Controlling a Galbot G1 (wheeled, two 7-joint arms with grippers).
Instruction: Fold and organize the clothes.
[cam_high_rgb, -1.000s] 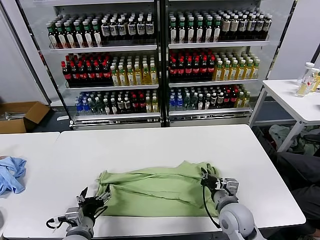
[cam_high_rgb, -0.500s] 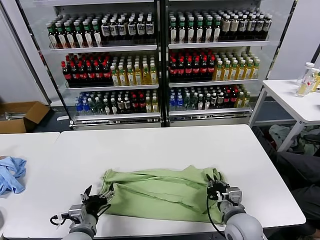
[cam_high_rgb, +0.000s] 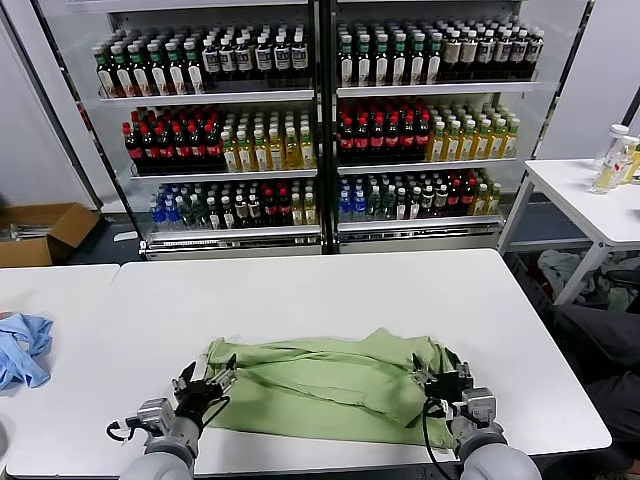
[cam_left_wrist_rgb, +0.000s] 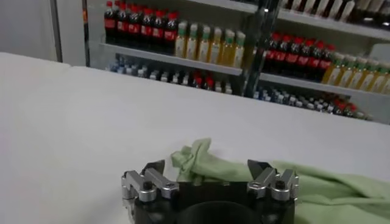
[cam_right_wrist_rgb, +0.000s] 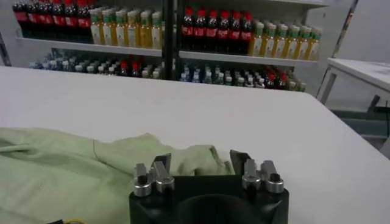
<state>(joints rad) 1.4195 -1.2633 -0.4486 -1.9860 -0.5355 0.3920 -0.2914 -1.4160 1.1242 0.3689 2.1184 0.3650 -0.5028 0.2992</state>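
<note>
The shirt's far end (cam_high_rgb: 428, 352) lies by the robot's right gripper, so the left gripper should grip the shirt's bunched corner (cam_high_rgb: 216, 352) tightly and drag the long shirt closer before folding it over.
The clothes, a light green polo shirt (cam_high_rgb: 320, 385), lie in a long folded band across the near part of the white table (cam_high_rgb: 320, 290). At the shirt's left end my left gripper (cam_high_rgb: 205, 385) is open, and a bunched corner of the shirt (cam_left_wrist_rgb: 196, 159) lies between its spread fingers without being clamped. My right gripper (cam_high_rgb: 440, 378) is open at the right end. In the right wrist view the shirt (cam_right_wrist_rgb: 67, 176) spreads ahead of the right gripper (cam_right_wrist_rgb: 200, 159), with its edge between the jaws. The collar, buttons and chest graphic are hidden.
A crumpled light blue garment (cam_high_rgb: 22, 350) lies on the neighbouring table to the left. Glass-door coolers of bottles (cam_high_rgb: 320, 120) stand behind the table. A small side table with bottles (cam_high_rgb: 610, 160) is at the right. A cardboard box (cam_high_rgb: 40, 230) sits on the floor at the left.
My right gripper has opened and let go of the shirt's right end, shifting slightly right and nearer. The left gripper has moved forward onto the shirt's left end.
</note>
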